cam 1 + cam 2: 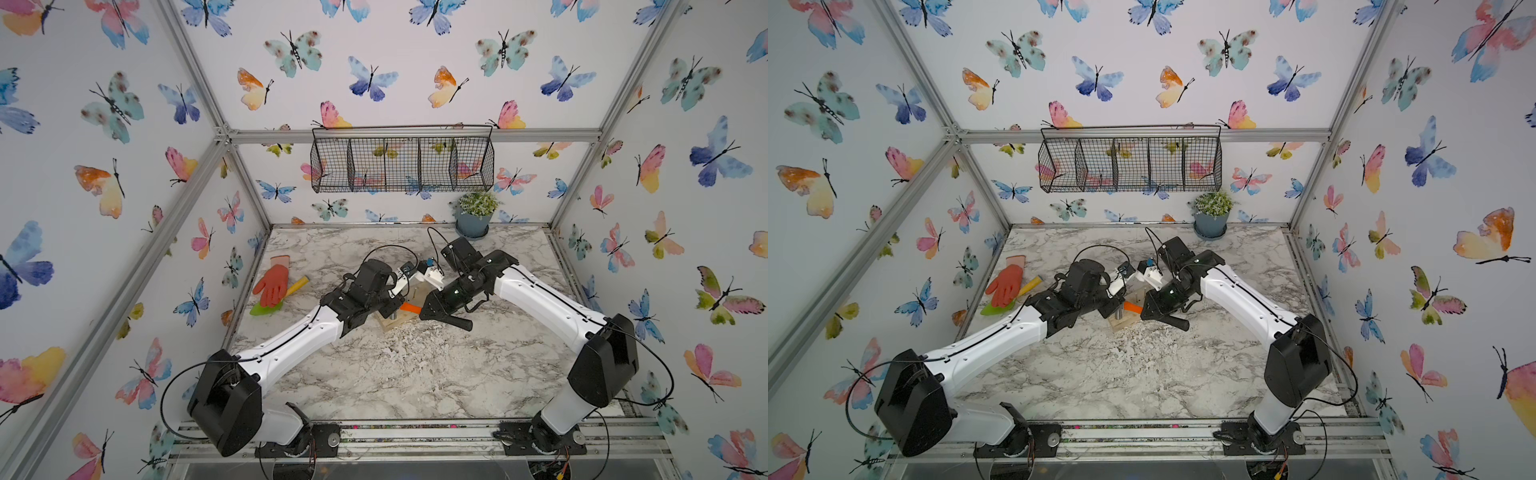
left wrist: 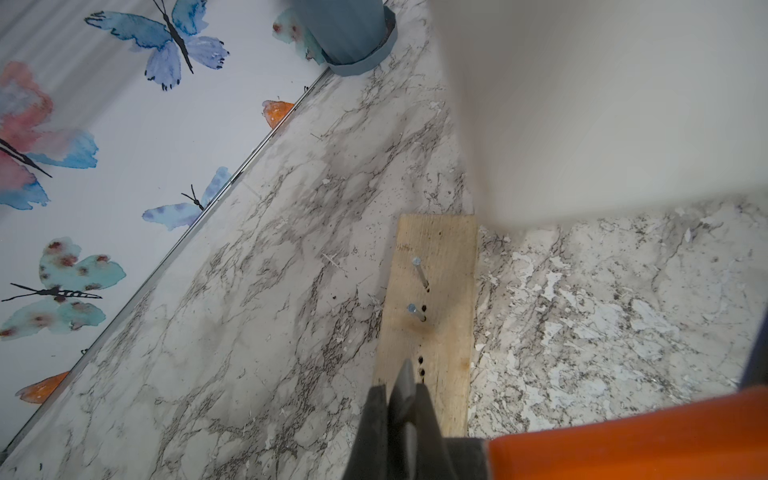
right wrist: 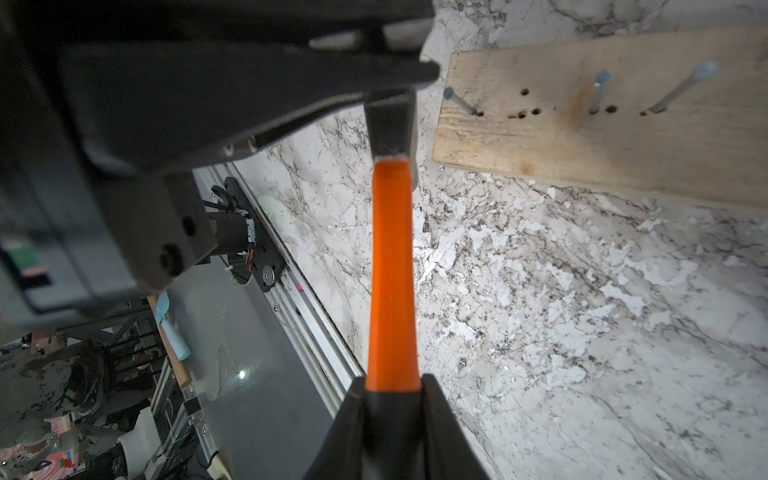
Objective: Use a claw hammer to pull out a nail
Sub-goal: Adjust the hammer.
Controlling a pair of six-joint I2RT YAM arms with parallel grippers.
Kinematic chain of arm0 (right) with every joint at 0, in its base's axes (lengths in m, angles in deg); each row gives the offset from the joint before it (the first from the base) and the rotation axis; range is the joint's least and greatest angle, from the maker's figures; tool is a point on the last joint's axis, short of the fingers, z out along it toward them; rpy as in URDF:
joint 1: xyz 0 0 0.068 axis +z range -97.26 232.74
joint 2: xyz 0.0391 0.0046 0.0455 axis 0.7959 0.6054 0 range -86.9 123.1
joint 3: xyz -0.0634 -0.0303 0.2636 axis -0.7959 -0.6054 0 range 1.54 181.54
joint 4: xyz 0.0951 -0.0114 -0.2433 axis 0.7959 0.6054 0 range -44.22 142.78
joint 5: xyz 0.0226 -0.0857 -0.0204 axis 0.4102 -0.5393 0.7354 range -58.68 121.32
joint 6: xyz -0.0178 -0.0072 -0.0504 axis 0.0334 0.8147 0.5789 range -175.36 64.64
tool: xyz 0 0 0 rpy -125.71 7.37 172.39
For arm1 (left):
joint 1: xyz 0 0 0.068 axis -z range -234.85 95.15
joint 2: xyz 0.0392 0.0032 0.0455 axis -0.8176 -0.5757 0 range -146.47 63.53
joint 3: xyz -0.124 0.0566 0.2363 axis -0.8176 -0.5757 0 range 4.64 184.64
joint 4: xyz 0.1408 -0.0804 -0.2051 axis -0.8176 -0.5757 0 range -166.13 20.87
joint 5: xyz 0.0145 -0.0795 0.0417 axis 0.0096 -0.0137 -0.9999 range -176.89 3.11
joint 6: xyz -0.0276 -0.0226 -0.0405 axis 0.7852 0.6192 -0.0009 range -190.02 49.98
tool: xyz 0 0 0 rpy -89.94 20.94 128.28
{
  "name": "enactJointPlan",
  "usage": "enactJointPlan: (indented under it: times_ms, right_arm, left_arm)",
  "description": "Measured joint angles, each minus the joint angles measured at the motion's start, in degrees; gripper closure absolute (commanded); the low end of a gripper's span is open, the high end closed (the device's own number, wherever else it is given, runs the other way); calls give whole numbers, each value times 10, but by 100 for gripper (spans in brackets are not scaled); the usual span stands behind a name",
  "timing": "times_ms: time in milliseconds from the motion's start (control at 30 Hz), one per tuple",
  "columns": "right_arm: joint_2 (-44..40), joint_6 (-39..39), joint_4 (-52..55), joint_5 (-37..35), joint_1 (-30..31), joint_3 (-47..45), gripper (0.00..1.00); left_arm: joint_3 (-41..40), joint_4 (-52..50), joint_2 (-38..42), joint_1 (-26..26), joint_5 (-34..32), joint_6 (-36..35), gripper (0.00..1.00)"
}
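Note:
I should open my right gripper while my left gripper swings the black handle (image 1: 456, 321) up, because the claw hammer (image 1: 411, 308) lies crosswise in my right gripper. Then my right gripper should grip the handle there.
The claw hammer (image 3: 392, 270), with an orange neck and black handle, is held high above the marble table, over the wooden board (image 3: 623, 141). My right gripper (image 3: 392, 380) is shut on it where the orange neck meets the black handle. My left gripper (image 2: 401, 388) is shut on the steel head, a grey wedge showing between its fingers. Both top views show the orange neck (image 1: 409, 307) (image 1: 1133, 307) between the two grippers. Three nails stand in the board: nail (image 3: 459, 102), nail (image 3: 598, 91) and nail (image 3: 681, 89). The head touches none of them.
An orange glove (image 1: 272, 282) lies over a yellow-handled green tool (image 1: 297, 286) at the table's left edge. A potted plant (image 1: 473, 220) stands at the back right, under a wire basket (image 1: 401, 162) on the wall. Paint chips litter the marble near the board.

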Motion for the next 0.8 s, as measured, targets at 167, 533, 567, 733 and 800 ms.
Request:
enactJointPlan:
  times_ms: [167,533,567,733,800]
  right_arm:
    - [-41,-19,-24,-64,1,-1,47]
    - [-316,-84,-222,-242,-6,-156,28]
    - [-337,-89,-246,-249,-8,-183,28]
    - [-390,-105,-368,-247,-10,-294,30]
    - [-396,-113,-434,-231,-10,-345,30]
  left_arm:
    - [0,6,0,-3,-1,35,100]
    - [-19,32,0,-80,57,166,100]
    - [-24,36,0,-92,73,188,100]
    - [-34,49,0,-122,127,282,100]
    - [-29,50,0,-121,149,316,100]
